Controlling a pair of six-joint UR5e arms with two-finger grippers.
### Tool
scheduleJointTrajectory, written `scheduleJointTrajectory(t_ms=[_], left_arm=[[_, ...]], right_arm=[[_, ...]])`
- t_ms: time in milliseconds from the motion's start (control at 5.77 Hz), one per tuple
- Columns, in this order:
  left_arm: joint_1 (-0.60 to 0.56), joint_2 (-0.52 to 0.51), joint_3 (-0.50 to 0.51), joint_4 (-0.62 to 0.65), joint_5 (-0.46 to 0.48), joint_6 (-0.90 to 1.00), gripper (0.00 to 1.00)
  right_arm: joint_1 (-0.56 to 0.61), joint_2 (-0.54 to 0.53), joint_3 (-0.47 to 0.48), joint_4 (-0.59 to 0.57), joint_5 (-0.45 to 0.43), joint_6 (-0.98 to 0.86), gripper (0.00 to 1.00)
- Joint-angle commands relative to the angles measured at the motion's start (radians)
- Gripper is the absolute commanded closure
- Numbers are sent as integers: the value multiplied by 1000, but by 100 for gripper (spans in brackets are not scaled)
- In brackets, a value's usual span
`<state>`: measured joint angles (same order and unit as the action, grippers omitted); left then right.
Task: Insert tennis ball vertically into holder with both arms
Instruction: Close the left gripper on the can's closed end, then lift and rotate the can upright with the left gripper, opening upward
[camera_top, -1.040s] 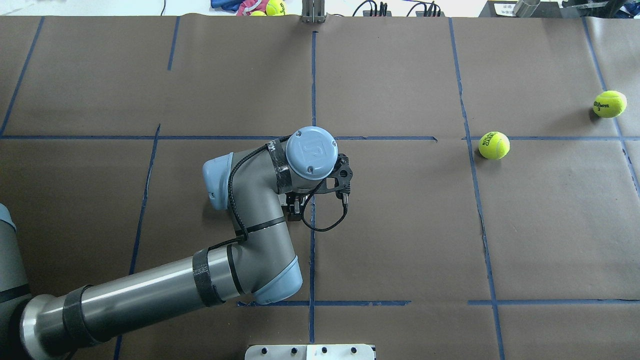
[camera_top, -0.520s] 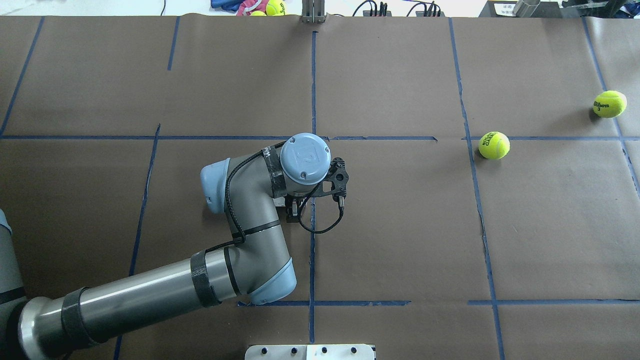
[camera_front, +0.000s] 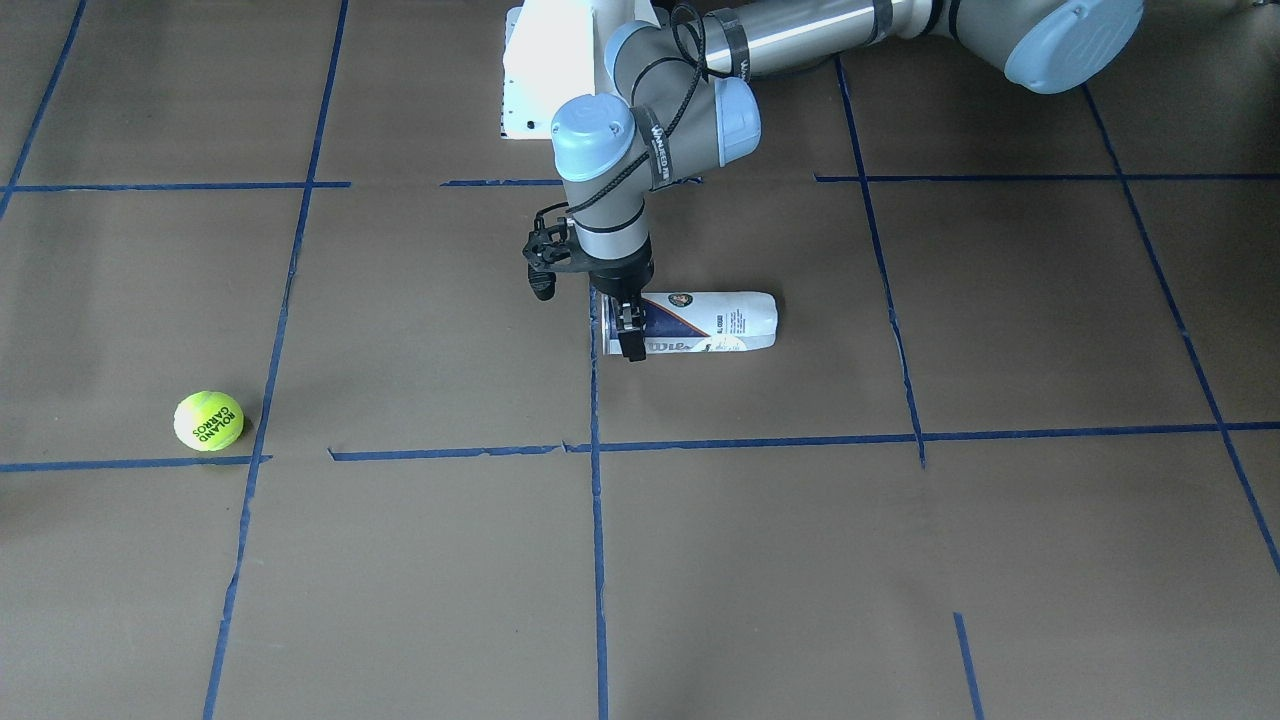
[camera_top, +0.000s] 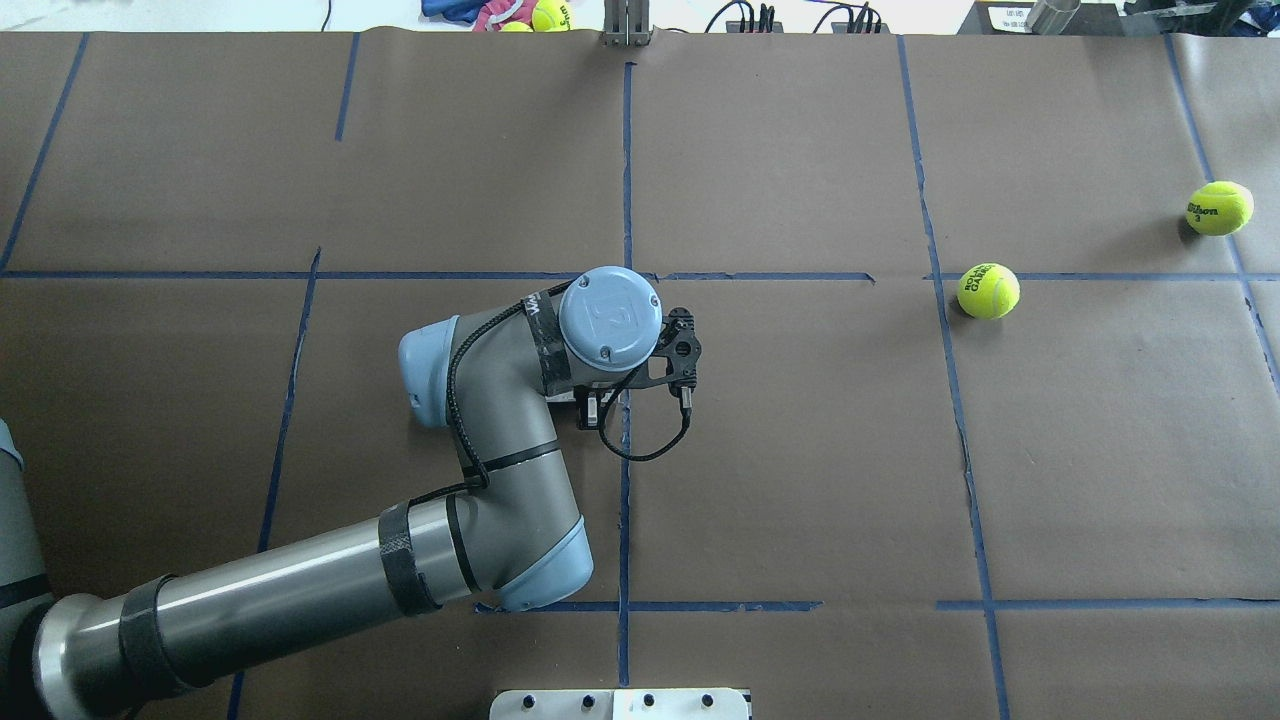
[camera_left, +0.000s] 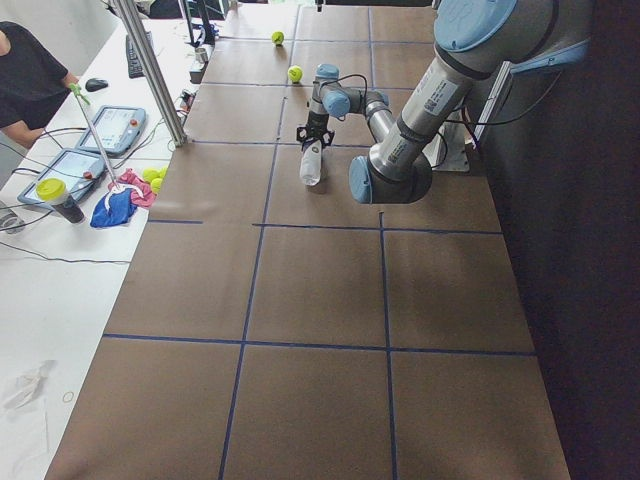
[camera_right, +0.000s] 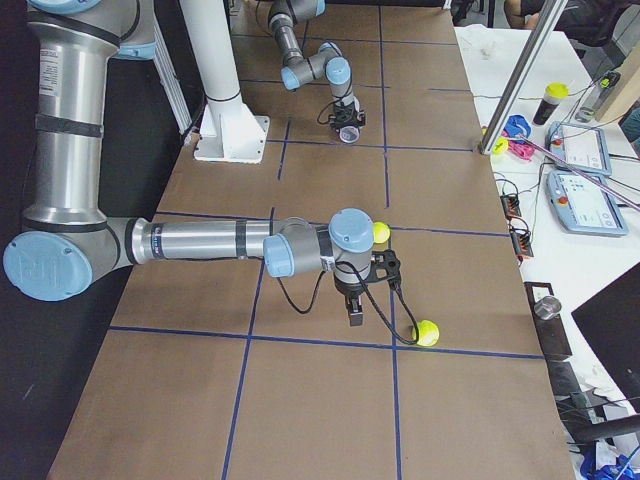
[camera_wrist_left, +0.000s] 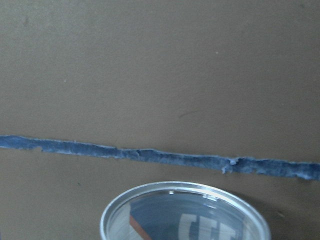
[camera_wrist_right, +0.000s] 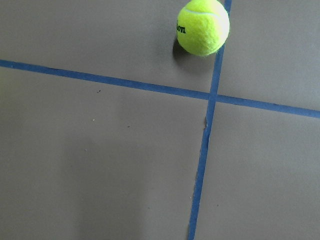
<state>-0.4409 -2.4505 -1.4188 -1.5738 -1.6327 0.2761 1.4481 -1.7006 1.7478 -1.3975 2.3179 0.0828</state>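
The holder lies (camera_front: 717, 323) on its side, so next my left gripper picks it up and turns its open rim (camera_front: 607, 331) upward before my right gripper brings over the tennis ball.
The holder (camera_front: 710, 322) lies on its side on the brown table, its open metal rim (camera_wrist_left: 185, 187) at the bottom of the left wrist view. My left gripper (camera_front: 630, 335) points down over the can's open end, with one finger (camera_front: 632, 345) on its near side; I cannot tell whether it grips. The arm hides the can from overhead, where the left gripper (camera_top: 592, 410) barely shows. The tennis ball (camera_front: 208, 420) with ROLAND GARROS lettering lies far to the robot's right (camera_top: 988, 290). My right gripper (camera_right: 355, 318) hovers near it; I cannot tell whether it is open or shut.
A second yellow ball marked Wilson (camera_top: 1218, 207) lies further right and shows in the right wrist view (camera_wrist_right: 202, 27). The white pedestal (camera_front: 550, 70) stands behind the can. Blue tape lines (camera_wrist_left: 150, 154) cross the table. Operators' gear sits beyond the far edge.
My left arm has shifted slightly left and lowered over the can, then almost stopped. The balls have not moved.
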Motion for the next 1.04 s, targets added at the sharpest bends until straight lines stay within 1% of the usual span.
scheduleJointTrajectory(t_ms=[0,173,347,520,694,867], left_arm=[[-28,4,-160,-67,19,-75,27],[-47,43,-226,-242,19,-230,26],[-61,127,-239,-598,24,-450,25],[-56,219,-232,-938,147,-601,25],[-35,249,-173,-1154,240,-659,25],[23,248,-40,-1384,361,-673,25]], right_arm=[[0,1,7,0,2,0,0],[0,2,10,3,52,-2,0],[0,2,3,62,73,1,0],[-3,4,4,75,81,5,0],[-15,40,1,74,121,6,1],[-35,70,7,77,144,81,1]])
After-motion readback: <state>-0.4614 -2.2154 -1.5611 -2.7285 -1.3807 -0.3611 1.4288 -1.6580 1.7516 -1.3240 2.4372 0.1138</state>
